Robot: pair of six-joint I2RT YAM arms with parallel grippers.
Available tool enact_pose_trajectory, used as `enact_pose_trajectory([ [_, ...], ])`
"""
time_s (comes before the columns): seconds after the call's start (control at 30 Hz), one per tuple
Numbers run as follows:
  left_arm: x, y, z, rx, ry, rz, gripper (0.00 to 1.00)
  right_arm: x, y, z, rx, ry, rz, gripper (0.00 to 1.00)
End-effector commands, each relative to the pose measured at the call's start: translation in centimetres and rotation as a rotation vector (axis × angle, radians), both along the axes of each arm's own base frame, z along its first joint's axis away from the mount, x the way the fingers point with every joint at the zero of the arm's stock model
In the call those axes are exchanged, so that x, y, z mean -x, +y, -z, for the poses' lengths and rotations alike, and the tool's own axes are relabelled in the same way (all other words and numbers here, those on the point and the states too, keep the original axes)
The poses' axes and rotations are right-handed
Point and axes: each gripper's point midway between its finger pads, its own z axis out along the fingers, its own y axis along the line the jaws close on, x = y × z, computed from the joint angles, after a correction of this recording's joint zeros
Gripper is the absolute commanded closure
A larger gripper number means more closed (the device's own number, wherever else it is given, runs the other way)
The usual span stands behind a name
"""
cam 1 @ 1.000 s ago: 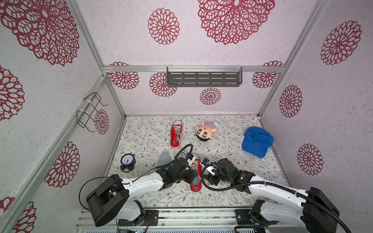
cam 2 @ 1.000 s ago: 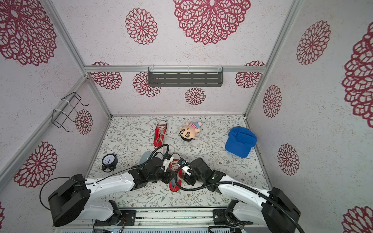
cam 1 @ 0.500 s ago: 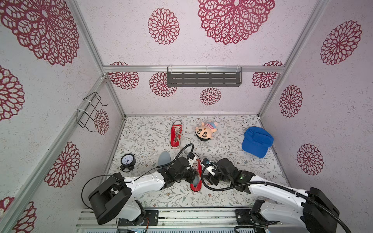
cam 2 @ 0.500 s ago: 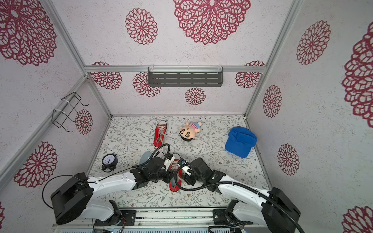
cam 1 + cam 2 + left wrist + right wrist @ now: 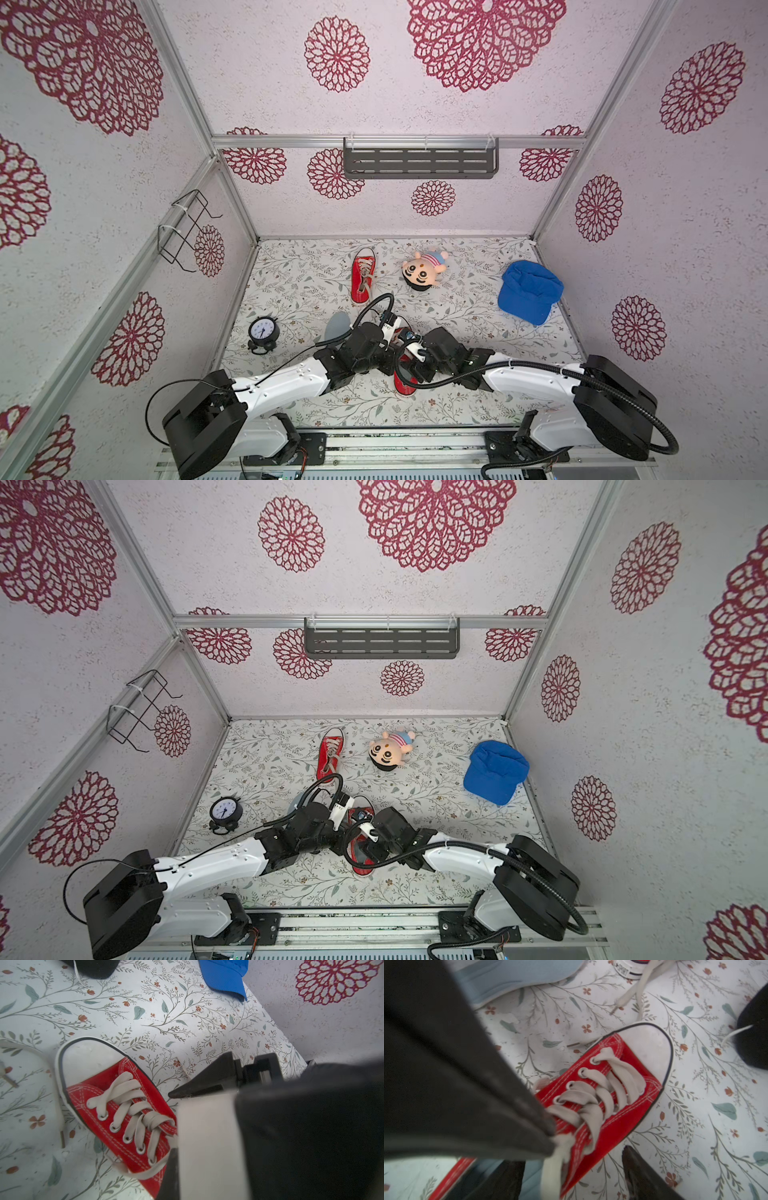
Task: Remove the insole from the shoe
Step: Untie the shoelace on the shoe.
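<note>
My left gripper has white lace across the tongue at the shoe's opening [image 5: 576, 1150] to deal with, so it should pull that lace [image 5: 552, 1178] back and loosen it before taking out the insole.
A red shoe [image 5: 405, 384] [image 5: 362, 864] with white laces lies at the front middle of the table, toe pointing away. Its light blue insole [image 5: 532, 1169] shows inside the opening. My left gripper [image 5: 548, 1132] [image 5: 392, 332] is shut, its tip pressed against the white lace and tongue at the shoe's mouth; I cannot tell whether it pinches them. My right gripper [image 5: 571, 1178] [image 5: 409, 355] is open and straddles the shoe's side wall, one finger [image 5: 500, 1180] inside over the insole, the other outside on the table. A second, loose light blue insole [image 5: 337, 326] [image 5: 517, 976] lies left of the shoe.
Another red shoe [image 5: 363, 276] lies farther back, with a plush doll [image 5: 422, 274] beside it. A blue cap [image 5: 530, 297] sits at the right wall and a black alarm clock [image 5: 263, 331] at the left. A grey shelf [image 5: 419, 163] and a wire rack [image 5: 183, 230] hang on the walls.
My left gripper has closed at the shoe's mouth. My right gripper has widened slightly. My left arm has hardly moved; my right arm has moved left to the shoe.
</note>
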Motion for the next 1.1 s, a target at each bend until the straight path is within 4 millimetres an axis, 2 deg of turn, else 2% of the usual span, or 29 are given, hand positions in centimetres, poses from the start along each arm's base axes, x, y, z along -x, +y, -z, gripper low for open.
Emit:
enact_pose_trajectory([
  [0.0, -0.3, 1.6, -0.3, -0.037, -0.046, -0.042, 1.0, -2.1, -1.3, -1.4, -0.013, -0.04, 0.18, 0.3],
  [0.33, -1.8, 5.6, -0.9, -0.003, -0.065, -0.198, 1.0, -1.0, -7.5, 1.0, 0.072, 0.062, 0.463, 0.33],
  [0.4, -2.0, 6.1, -0.8, 0.009, -0.062, -0.216, 1.0, -0.8, -7.8, 1.0, 0.071, 0.063, 0.463, 0.34],
  [0.43, -2.0, 6.1, -0.8, 0.016, -0.06, -0.214, 1.0, -0.7, -7.1, 0.7, 0.047, 0.059, 0.418, 0.34],
  [0.53, -1.7, 5.2, -1.5, 0.067, -0.064, -0.169, 1.0, 0.8, -3.0, -1.5, -0.115, 0.045, 0.175, 0.32],
  [0.63, -1.3, 4.1, -2.2, 0.121, -0.063, -0.116, 1.0, 2.0, -0.5, -4.3, -0.255, -0.029, -0.017, 0.2],
  [0.7, -1.2, 3.6, -2.5, 0.147, -0.062, -0.096, 1.0, 2.5, 0.3, -5.3, -0.297, -0.071, -0.088, 0.12],
  [0.77, -1.0, 3.1, -2.8, 0.176, -0.06, -0.08, 1.0, 2.4, 0.6, -5.6, -0.291, -0.1, -0.114, 0.11],
  [1.07, -0.6, 1.9, -3.6, 0.234, -0.058, -0.027, 1.0, -0.2, 2.5, -6.1, -0.26, -0.2, -0.097, 0.14],
])
